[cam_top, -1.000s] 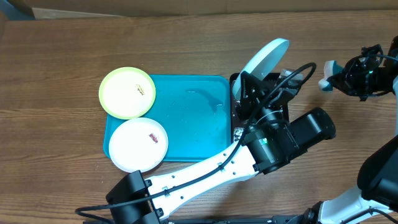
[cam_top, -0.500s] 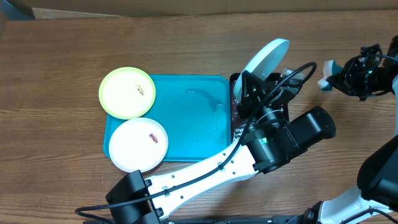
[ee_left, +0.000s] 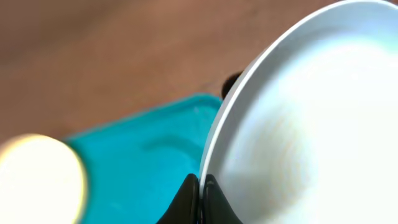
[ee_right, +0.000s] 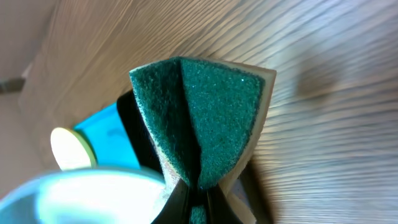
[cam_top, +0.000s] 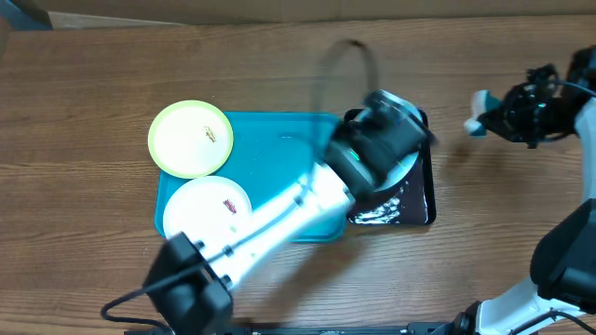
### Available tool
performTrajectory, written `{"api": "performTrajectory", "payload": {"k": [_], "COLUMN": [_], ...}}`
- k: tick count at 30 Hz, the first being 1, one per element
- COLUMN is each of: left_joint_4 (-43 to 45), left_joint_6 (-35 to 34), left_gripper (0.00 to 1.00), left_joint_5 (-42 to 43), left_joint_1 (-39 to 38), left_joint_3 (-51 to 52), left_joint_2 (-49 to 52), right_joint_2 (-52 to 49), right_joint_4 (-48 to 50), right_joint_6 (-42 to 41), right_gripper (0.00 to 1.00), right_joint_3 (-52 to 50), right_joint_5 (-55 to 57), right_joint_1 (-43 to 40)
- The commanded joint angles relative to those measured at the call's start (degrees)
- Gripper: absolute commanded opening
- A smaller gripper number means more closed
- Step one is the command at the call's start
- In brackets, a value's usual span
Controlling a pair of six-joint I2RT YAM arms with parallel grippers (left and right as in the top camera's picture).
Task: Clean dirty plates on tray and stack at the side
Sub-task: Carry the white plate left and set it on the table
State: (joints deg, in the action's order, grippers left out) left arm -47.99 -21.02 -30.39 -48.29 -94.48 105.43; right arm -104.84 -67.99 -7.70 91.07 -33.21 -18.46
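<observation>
The wood (cam_top: 99, 175) next to the yellow-green plate is free, so my left gripper should keep carrying the pale cyan plate (cam_top: 402, 169) there by its rim until it lies flat.
My left gripper (ee_left: 200, 200) is shut on the rim of the pale cyan plate (ee_left: 311, 124). In the overhead view the arm is motion-blurred and holds that plate (cam_top: 402, 166) low over the black tray. The yellow-green plate (cam_top: 190, 138) and the white plate (cam_top: 207, 216), each with a red-brown smear, lie at the left end of the turquoise tray (cam_top: 293, 181). My right gripper (ee_right: 196, 200) is shut on a folded green sponge (ee_right: 199, 106) and hovers above the table at the right (cam_top: 480, 124).
A small glossy black tray (cam_top: 416, 203) with wet foam lies against the turquoise tray's right side. Bare wooden table surrounds both trays. The left arm's body (cam_top: 279, 219) crosses over the turquoise tray's lower right part.
My left arm has swung fast: the cyan plate went from standing tilted above the black tray to lower and flatter over it. The right gripper with the sponge shifted slightly left.
</observation>
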Motion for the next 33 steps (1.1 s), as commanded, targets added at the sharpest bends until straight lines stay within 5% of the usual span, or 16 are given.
{"api": "performTrajectory", "payload": {"k": [1, 7, 17, 22, 26, 33], "left_joint_4": [0.0, -2.4, -15.7, -16.8, -16.7, -15.1], "left_joint_6": [-5.8, -3.1, 0.7, 0.5, -3.9, -9.0], "left_gripper": [0.04, 0.04, 0.04, 0.04, 0.04, 0.04], "left_joint_5": [31.1, 59.3, 59.5, 51.9, 37.4, 24.0], "left_joint_1": [10.6, 33.8, 68.4, 81.6, 89.0, 93.4], "left_joint_3": [-1.0, -1.0, -1.0, -0.9, -0.3, 3.7], "left_joint_2": [-1.8, -1.8, -1.8, -1.8, -1.6, -1.6], "right_joint_2": [1.2, 1.2, 1.2, 1.2, 1.2, 1.2], "right_joint_4": [0.2, 0.2, 1.4, 3.2, 3.4, 3.4], "right_joint_6": [0.1, 0.1, 0.0, 0.0, 0.1, 0.1], "right_gripper": [0.04, 0.04, 0.04, 0.04, 0.05, 0.05], "right_joint_3": [0.9, 0.9, 0.9, 0.9, 0.9, 0.9], "right_joint_5": [-0.9, 4.3, 4.3, 4.3, 4.3, 5.4], "right_joint_1": [5.7, 16.6, 34.5, 41.9, 46.2, 48.1]}}
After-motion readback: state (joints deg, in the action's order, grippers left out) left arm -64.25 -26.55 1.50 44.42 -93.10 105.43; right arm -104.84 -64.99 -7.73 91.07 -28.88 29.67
